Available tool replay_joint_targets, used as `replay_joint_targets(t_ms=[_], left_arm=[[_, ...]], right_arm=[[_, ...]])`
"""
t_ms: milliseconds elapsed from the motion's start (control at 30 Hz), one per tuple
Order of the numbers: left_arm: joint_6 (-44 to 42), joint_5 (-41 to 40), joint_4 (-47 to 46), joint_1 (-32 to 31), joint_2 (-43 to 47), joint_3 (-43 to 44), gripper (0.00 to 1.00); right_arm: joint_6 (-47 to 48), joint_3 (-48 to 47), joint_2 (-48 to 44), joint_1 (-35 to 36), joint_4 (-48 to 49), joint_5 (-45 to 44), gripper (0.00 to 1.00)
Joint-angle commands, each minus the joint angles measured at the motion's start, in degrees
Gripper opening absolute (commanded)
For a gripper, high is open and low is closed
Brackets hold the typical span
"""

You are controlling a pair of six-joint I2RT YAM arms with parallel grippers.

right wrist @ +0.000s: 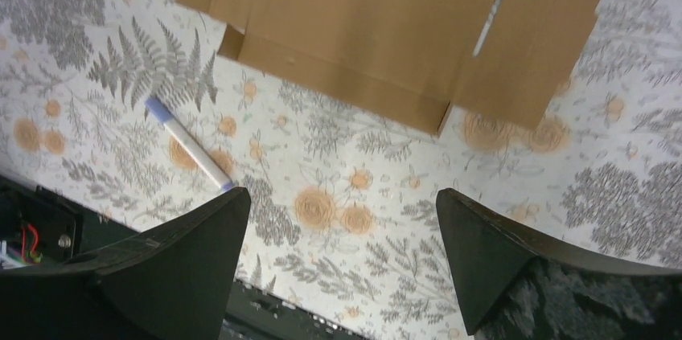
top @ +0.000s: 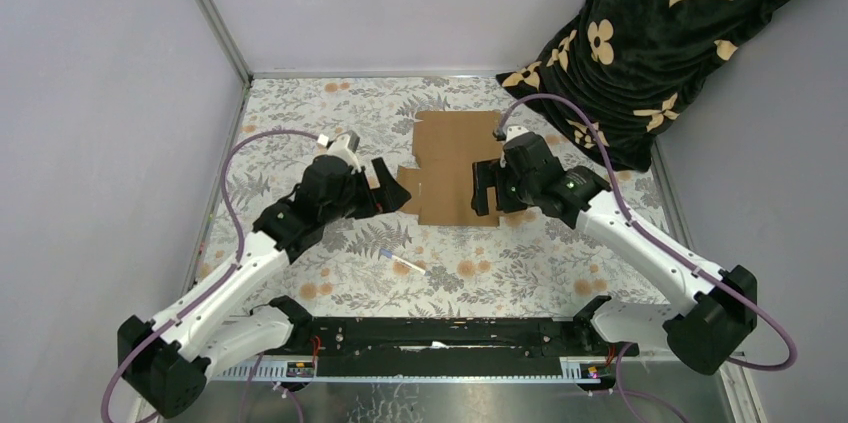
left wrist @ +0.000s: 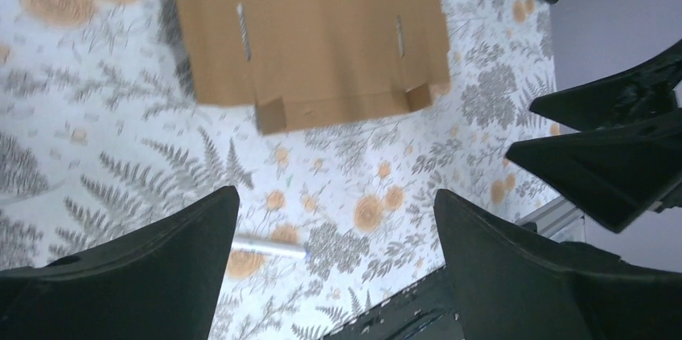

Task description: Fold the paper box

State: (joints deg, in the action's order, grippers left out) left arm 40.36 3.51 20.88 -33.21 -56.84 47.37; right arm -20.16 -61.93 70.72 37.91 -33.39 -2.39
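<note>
My right gripper is hovering over the sheet's flat panel (top: 455,183), so I should move it back out to the side flap's outer edge (right wrist: 575,43), pinch there and pick up the sheet.
The paper box (top: 455,167) is a flat brown die-cut cardboard sheet with flaps and slits, lying on the floral tablecloth at the middle back. It fills the top of the left wrist view (left wrist: 314,34) and of the right wrist view (right wrist: 402,26). My left gripper (top: 392,186) hovers at the sheet's left edge, open, nothing between its fingers (left wrist: 161,268). My right gripper (top: 487,188) hovers over the sheet's right side, open and empty too, its fingers (right wrist: 499,251) wide apart.
A small white pen-like stick (top: 403,262) with a blue tip lies on the cloth in front of the sheet, also seen as the stick (right wrist: 189,145). A black patterned fabric bundle (top: 670,33) sits at the back right. Metal frame rails (top: 215,18) border the table.
</note>
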Motion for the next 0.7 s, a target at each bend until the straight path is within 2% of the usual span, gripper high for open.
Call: replay_joint_targets(t_ms=[0, 167, 400, 600, 667], left_arm=[[3.29, 0.28, 3.50, 0.43, 6.63, -5.33, 0.99], [4.91, 2.32, 4.08, 0.43, 13.13, -8.65, 0.99], [4.28, 5.22, 7.35, 0.34, 12.88, -5.27, 0.99], [2.53, 4.93, 13.77, 0.34, 11.53, 1.17, 0.99], [3.95, 4.65, 14.71, 0.35, 10.51, 3.65, 0.99]], right_arm=[[-2.35, 2.40, -6.03, 0.54, -1.27, 4.25, 0.95], [-6.26, 2.62, -11.36, 0.53, -2.74, 4.60, 0.98], [-10.76, -3.24, -13.92, 0.52, -10.10, 5.63, 1.00], [-14.46, -12.23, -9.79, 0.51, -19.81, 1.47, 1.00], [-14.37, -13.80, -8.01, 0.45, -20.35, 0.83, 0.99]])
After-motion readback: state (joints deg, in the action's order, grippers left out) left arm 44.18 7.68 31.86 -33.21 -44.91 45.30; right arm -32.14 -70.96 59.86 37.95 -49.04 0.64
